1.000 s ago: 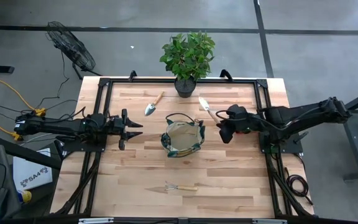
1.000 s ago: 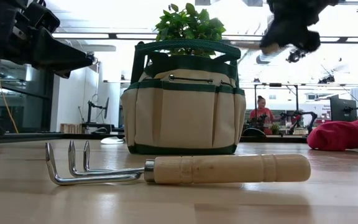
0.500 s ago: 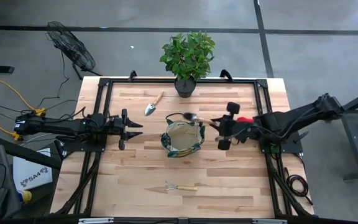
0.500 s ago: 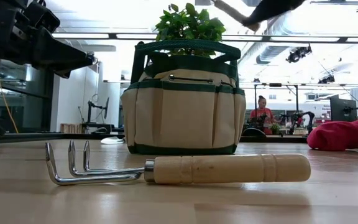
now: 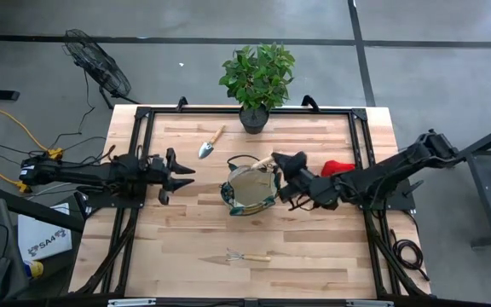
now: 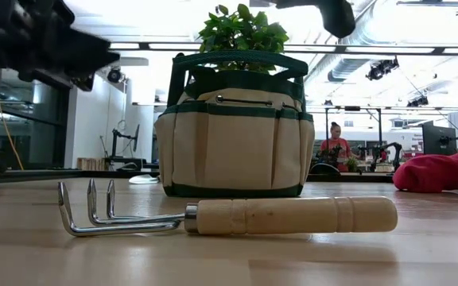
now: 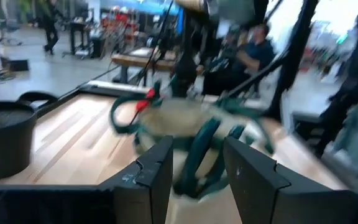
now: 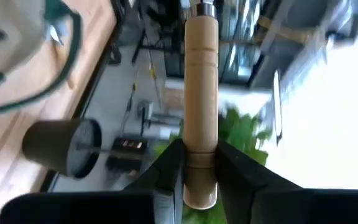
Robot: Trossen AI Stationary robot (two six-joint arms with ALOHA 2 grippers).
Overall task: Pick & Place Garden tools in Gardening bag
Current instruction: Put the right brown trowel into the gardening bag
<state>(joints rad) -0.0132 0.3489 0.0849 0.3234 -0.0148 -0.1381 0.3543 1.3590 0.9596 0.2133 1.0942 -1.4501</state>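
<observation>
The robot's right gripper is pinching the trowel handle's loose end point(image 8: 200, 191) and the trowel extends across above the bag, so next the left gripper grabs the trowel's wooden handle point(image 8: 201, 81) before the trowel goes into the bag.
The tan gardening bag with green trim point(image 5: 250, 191) stands upright on its base at the table's middle, and also shows in the low view point(image 6: 233, 131). My right gripper point(image 5: 280, 165) is just right of the bag's far rim, above the table, shut on a wooden-handled trowel point(image 8: 201, 93). My left gripper point(image 5: 177, 173) is open and empty left of the bag, pointing at it point(image 7: 191, 134). A second trowel point(image 5: 210, 142) lies far left of the bag. The hand fork point(image 5: 247, 256) lies flat near the front edge. A red bundle point(image 5: 339, 166) lies right of the bag. My right gripper pinches the trowel's wooden handle at its free end point(image 8: 201, 177) between its two fingers point(image 8: 169, 168). The handle runs at a steep angle across the fingers, its metal collar point(image 8: 201, 9) away from the gripper. The trowel is lifted clear, reaching toward the bag's rim point(image 5: 264, 161).
A potted green plant point(image 5: 257, 77) stands at the far edge behind the bag; its dark pot shows in both wrist views point(image 7: 2, 137) point(image 8: 64, 146). Bare wood lies between the bag and the fork. People sit in the room beyond the table point(image 6: 334, 143).
My right gripper has raised the trowel it already held and carried it a little left toward the bag's rim, turning as it went. My left gripper has risen a little.
</observation>
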